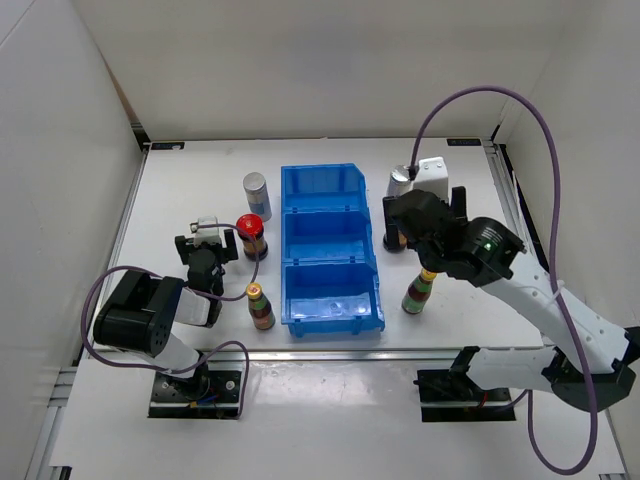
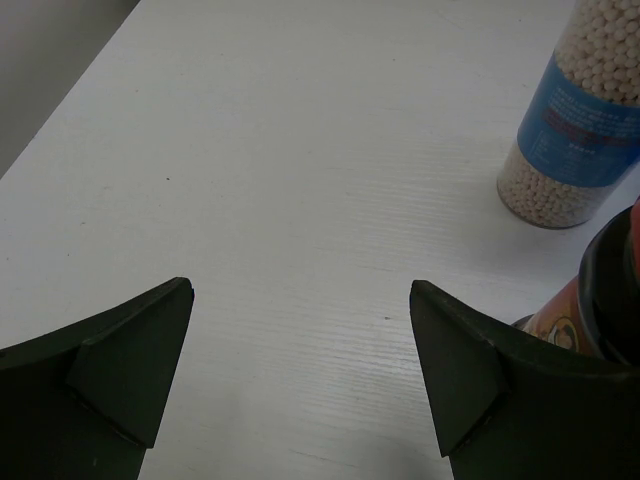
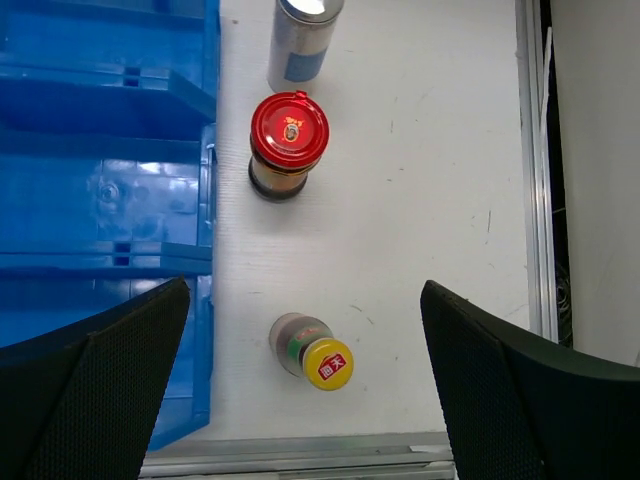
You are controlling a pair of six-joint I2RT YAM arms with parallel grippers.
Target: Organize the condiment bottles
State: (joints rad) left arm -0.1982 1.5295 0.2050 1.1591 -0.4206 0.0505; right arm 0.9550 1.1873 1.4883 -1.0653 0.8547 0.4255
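The yellow-capped bottle stands clear of the blue bin, under my right gripper's open fingers. I keep moving down until the fingers close around the yellow cap.
In the top view, left of the blue bin stand a pale silver-topped cylinder, a squat red-capped bottle and a slim yellow-capped bottle. My left gripper is open and empty, low beside the red-capped bottle. Its wrist view shows the pale cylinder and the red-capped bottle at the right edge. My right gripper is open and empty, high above the right-hand bottles: a silver-topped cylinder, a red-capped bottle and a yellow-capped bottle.
The bin's three compartments hold nothing; its wall shows in the right wrist view. White walls enclose the table. A metal rail runs along the table's right edge.
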